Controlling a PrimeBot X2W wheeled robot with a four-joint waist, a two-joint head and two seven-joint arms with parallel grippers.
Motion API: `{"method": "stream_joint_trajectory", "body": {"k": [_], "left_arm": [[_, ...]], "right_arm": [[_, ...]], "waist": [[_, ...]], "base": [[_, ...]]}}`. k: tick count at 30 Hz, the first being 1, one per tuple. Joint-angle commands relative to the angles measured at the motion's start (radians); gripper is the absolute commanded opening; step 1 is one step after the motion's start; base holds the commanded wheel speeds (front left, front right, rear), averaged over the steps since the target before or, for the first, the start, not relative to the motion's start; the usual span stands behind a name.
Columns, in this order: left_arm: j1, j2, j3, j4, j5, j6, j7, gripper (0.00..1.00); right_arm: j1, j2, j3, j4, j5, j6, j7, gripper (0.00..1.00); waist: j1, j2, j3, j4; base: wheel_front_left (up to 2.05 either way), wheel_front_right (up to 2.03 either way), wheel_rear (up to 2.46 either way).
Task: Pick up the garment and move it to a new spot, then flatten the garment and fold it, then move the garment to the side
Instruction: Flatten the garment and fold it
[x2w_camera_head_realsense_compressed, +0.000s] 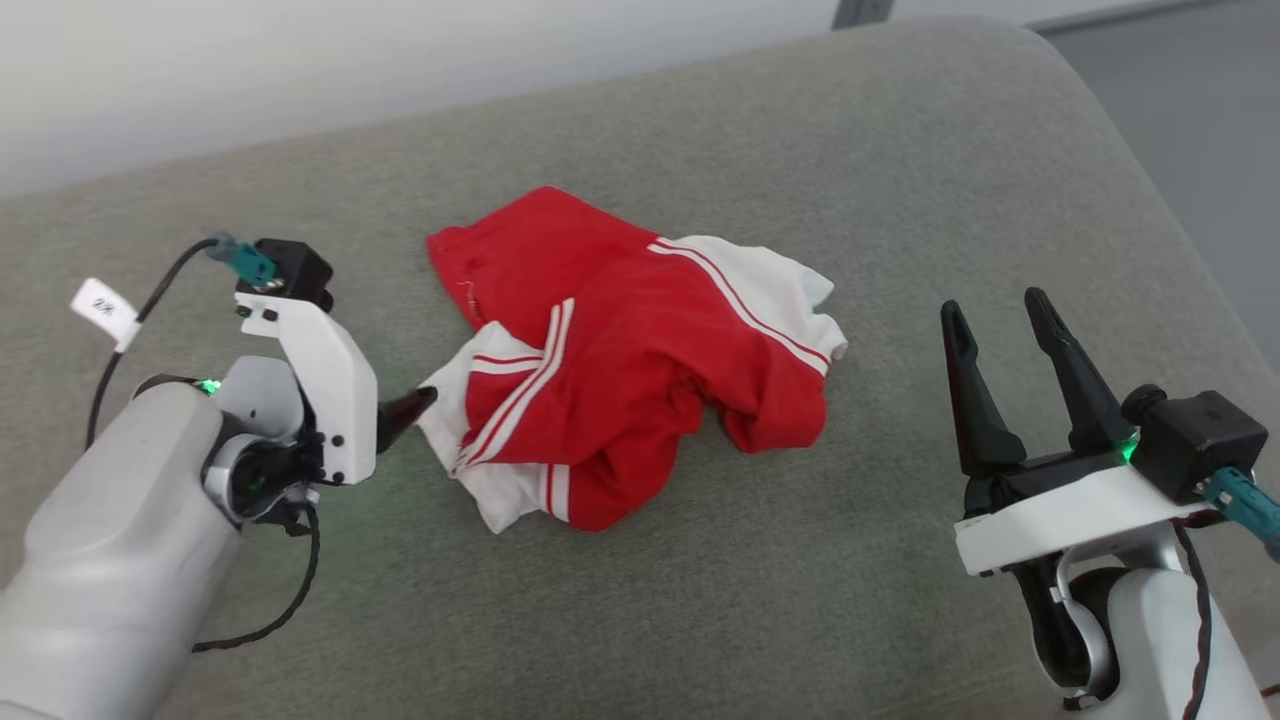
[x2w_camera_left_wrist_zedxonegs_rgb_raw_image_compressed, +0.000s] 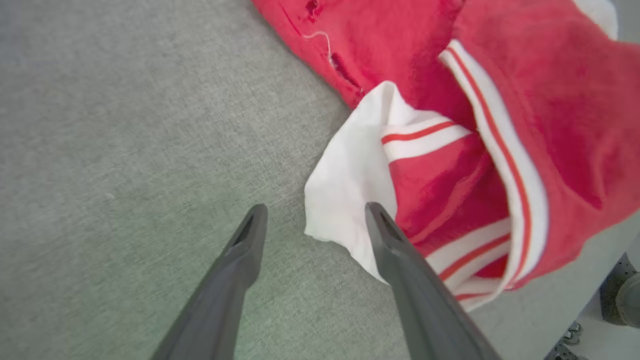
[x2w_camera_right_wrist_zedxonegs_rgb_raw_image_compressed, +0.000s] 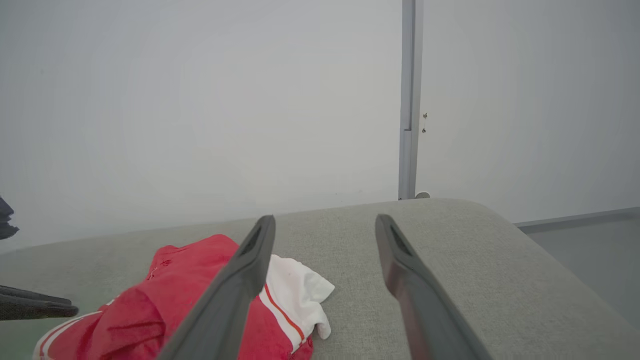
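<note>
My two grippers will make the garment's red body (x2w_camera_head_realsense_compressed: 618, 348) drop open between the white sleeves (x2w_camera_head_realsense_compressed: 780, 288) when they lift one sleeve each, since these sleeves stick out at opposite ends of the heap.
The garment (x2w_camera_head_realsense_compressed: 640, 350) lies crumpled in a heap in the middle of a grey cushion, red cloth with white sleeves and striped trim showing. My left gripper (x2w_camera_head_realsense_compressed: 405, 410) sits low at the heap's left side, its dark tip right by a white sleeve. In the left wrist view the left gripper (x2w_camera_left_wrist_zedxonegs_rgb_raw_image_compressed: 315, 210) is open, and the white sleeve corner (x2w_camera_left_wrist_zedxonegs_rgb_raw_image_compressed: 345, 190) reaches into the gap between its fingers. My right gripper (x2w_camera_head_realsense_compressed: 1000, 330) stands open, clear of the cloth to its right, fingers pointing up. In the right wrist view the right gripper (x2w_camera_right_wrist_zedxonegs_rgb_raw_image_compressed: 325, 220) is open above the cushion, the garment (x2w_camera_right_wrist_zedxonegs_rgb_raw_image_compressed: 170, 285) to its lower left.
The grey upholstered cushion (x2w_camera_head_realsense_compressed: 800, 600) stretches wide around the heap, with a rounded far-right corner (x2w_camera_head_realsense_compressed: 1080, 90). A pale wall (x2w_camera_right_wrist_zedxonegs_rgb_raw_image_compressed: 200, 100) stands behind it and grey floor (x2w_camera_head_realsense_compressed: 1210, 100) lies beyond its right edge. The cushion's near edge (x2w_camera_left_wrist_zedxonegs_rgb_raw_image_compressed: 590, 280) shows in the left wrist view.
</note>
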Motion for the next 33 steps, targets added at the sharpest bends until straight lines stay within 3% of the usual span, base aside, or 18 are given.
{"method": "stream_joint_trajectory", "body": {"k": [1,14,16,17,18,23,30,33], "left_arm": [[-0.020,-0.008,-0.007,0.013,0.011,0.006,0.014,1.00],[-0.065,-0.066,-0.126,0.223,0.089,0.057,0.178,1.00],[-0.053,-0.077,-0.151,0.244,0.089,0.047,0.215,1.00],[-0.045,-0.082,-0.161,0.250,0.084,0.040,0.232,0.06],[-0.044,-0.087,-0.167,0.253,0.082,0.035,0.238,0.00],[-0.080,-0.083,-0.154,0.241,0.067,0.019,0.219,0.00],[-0.132,0.020,-0.101,0.157,0.061,0.022,0.181,0.00],[-0.119,0.075,-0.078,0.099,0.049,0.045,0.178,0.00]], "right_arm": [[0.002,0.004,0.000,0.006,0.006,0.000,-0.009,1.00],[-0.039,0.017,0.021,0.050,0.029,0.000,-0.023,1.00],[-0.043,0.018,0.023,0.052,0.032,0.000,-0.025,1.00],[-0.044,0.018,0.023,0.054,0.032,0.000,-0.025,1.00],[-0.045,0.018,0.022,0.056,0.032,0.000,-0.026,1.00],[-0.046,0.016,0.002,0.064,0.024,0.000,-0.027,1.00],[-0.039,0.007,-0.031,0.070,0.012,0.000,-0.014,1.00],[-0.034,0.004,-0.044,0.070,0.013,0.000,-0.010,1.00]], "waist": [[0.0000,0.0000,0.015,-0.017],[0.0000,0.0000,0.062,-0.063],[0.0000,0.0000,0.066,-0.062],[0.0000,0.0000,0.068,-0.061],[0.0000,0.0000,0.069,-0.058],[0.0000,0.0000,0.066,-0.021],[0.0000,0.0000,0.042,0.044],[0.0000,0.0000,0.030,0.069]], "base": [[0.00,0.00,0.00],[0.00,0.00,0.00],[0.00,0.00,0.00],[0.00,0.00,0.00],[0.00,0.00,0.00],[0.00,0.00,0.00],[0.00,0.00,0.00],[0.00,0.00,0.00]]}}
